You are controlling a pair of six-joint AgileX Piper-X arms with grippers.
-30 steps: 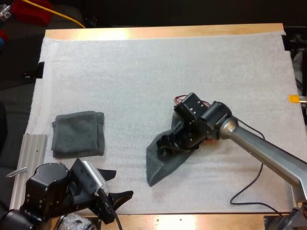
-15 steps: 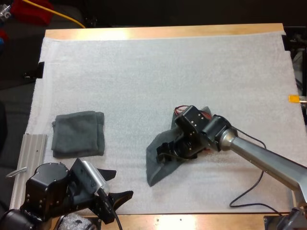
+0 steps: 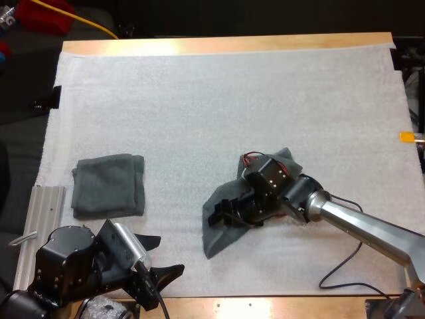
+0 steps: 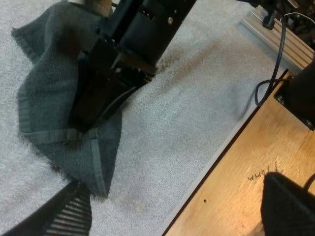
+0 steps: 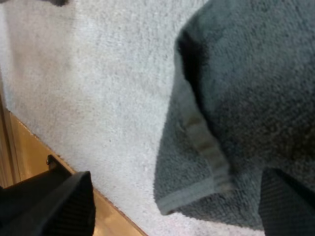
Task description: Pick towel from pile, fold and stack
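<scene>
I expect the dark grey-green towel (image 3: pixel 220 199) to hang limp and open into a square when I lift and spread it, since a loose edge (image 5: pixel 204 140) folds over the cloth.
A crumpled dark grey-green towel (image 3: pixel 216 234) lies on the white mat (image 3: pixel 199 100), right of the middle. My right gripper (image 3: pixel 219 212) hangs low over its left part, fingers open; in the right wrist view the towel (image 5: pixel 246 88) lies creased, one edge folded over, under the spread gripper (image 5: pixel 174 179), one finger over the cloth, the other over bare mat. A folded towel (image 3: pixel 108 186) rests at the left side of the mat. My left gripper (image 3: pixel 163 256) sits open near the front edge, holding nothing. From the left wrist view (image 4: pixel 172 184) the towel (image 4: pixel 54 113) shows with the right gripper (image 4: pixel 93 108) on top.
A grooved metal rail (image 3: pixel 38 226) lies along the mat's left front corner. The wooden table edge (image 4: pixel 236 167) runs close in front of the crumpled towel. The mat's far half lies bare.
My right arm has come down and toward the front edge over the crumpled towel, baring the towel's far corner behind the wrist. The left arm and the folded towel have not moved.
</scene>
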